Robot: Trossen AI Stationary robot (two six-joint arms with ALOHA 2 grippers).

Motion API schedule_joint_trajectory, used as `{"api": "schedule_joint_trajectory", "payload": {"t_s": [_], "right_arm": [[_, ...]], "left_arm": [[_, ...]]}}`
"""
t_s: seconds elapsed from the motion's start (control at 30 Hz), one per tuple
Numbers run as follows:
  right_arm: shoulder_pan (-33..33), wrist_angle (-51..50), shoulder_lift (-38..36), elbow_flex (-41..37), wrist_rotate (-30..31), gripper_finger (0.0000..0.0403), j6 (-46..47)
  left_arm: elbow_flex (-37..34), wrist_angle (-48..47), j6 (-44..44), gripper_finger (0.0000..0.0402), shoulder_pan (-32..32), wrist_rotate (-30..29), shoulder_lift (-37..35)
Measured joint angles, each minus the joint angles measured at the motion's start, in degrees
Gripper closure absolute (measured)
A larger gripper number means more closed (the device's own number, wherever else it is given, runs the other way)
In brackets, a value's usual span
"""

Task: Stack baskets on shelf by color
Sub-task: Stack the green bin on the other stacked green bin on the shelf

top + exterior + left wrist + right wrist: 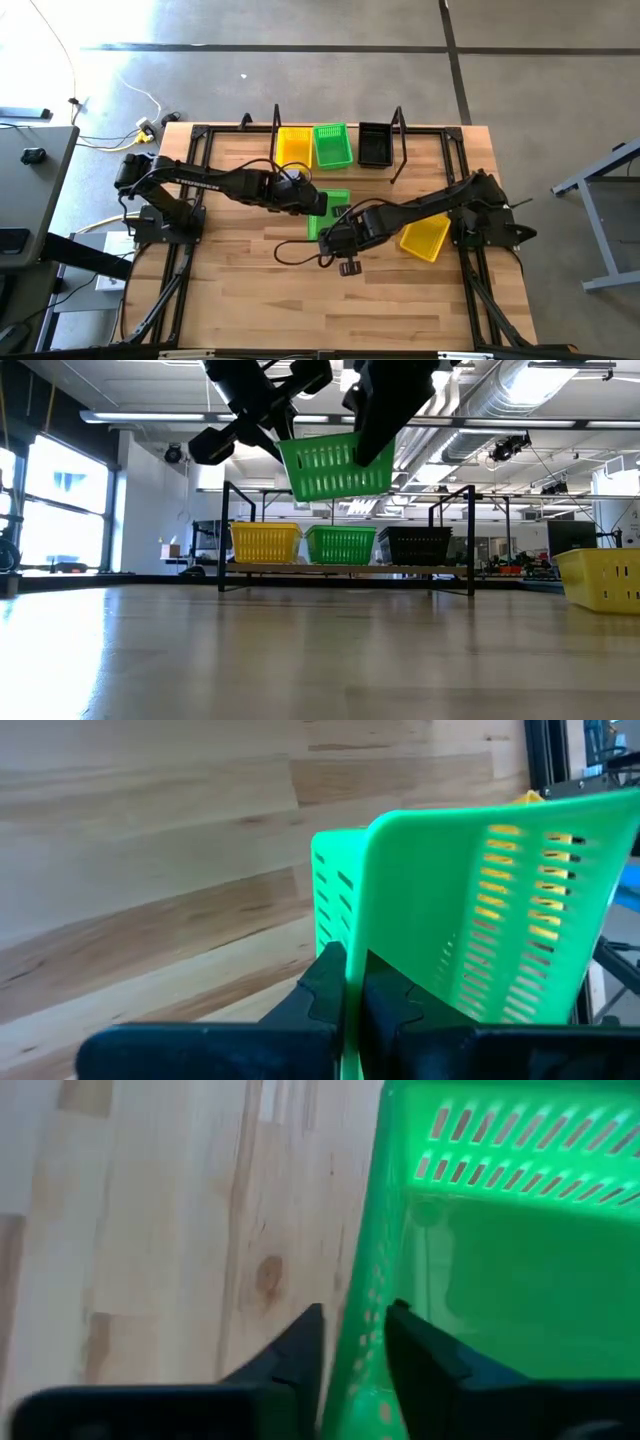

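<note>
My left gripper should open and move away first, because both grippers are at the green basket's sides (322, 222). My right gripper will then stack the basket on the shelf's green basket (332, 146).
A bright green basket (333, 208) (335, 465) hangs tilted in the air over the middle of the table, with my left gripper (305, 200) (355, 970) shut on one of its walls. My right gripper (338, 235) (355, 1320) stands over the basket's near side, its fingers a little apart, one on either side of another wall (365, 1330). On the shelf (340, 570) at the far edge stand a yellow basket (293, 147), a green basket (332, 146) and a black basket (375, 145) side by side. Another yellow basket (425, 238) lies on the table to the right. My left gripper pinches one wall of the green basket at its rim (352, 982), one finger inside and one outside. The fingers slant down from the table's left. The basket is lifted clear of the table and tilted. My right gripper straddles another wall from above, one finger inside (410, 1340); whether it touches I cannot tell.
The shelf's black upright wire ends (399, 125) rise at either side of the three baskets. Cables run along the table's left and near part. Bare wood lies in front of the shelf and toward the near edge (330, 310).
</note>
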Motion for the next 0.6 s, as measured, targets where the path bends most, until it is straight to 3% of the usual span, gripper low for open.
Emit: {"api": "schedule_joint_trajectory", "payload": {"t_s": [0.17, 0.43, 0.6], "right_arm": [[-0.55, -0.22, 0.0, 0.0, -0.23, 0.039, 2.08], [-1.32, -0.44, 0.0, 0.0, 0.37, 0.0399, 3.61], [-1.44, -1.23, 0.01, 0.0, -0.21, 0.0402, 6.77]], "left_arm": [[-0.05, -0.52, 1.96, 0.0397, 0.22, 0.2, 0.02], [-0.07, -0.23, 7.65, 0.0363, 1.09, 2.72, 0.04], [-0.05, 0.3, 11.82, 0.0325, 3.0, 8.24, 0.02]]}}
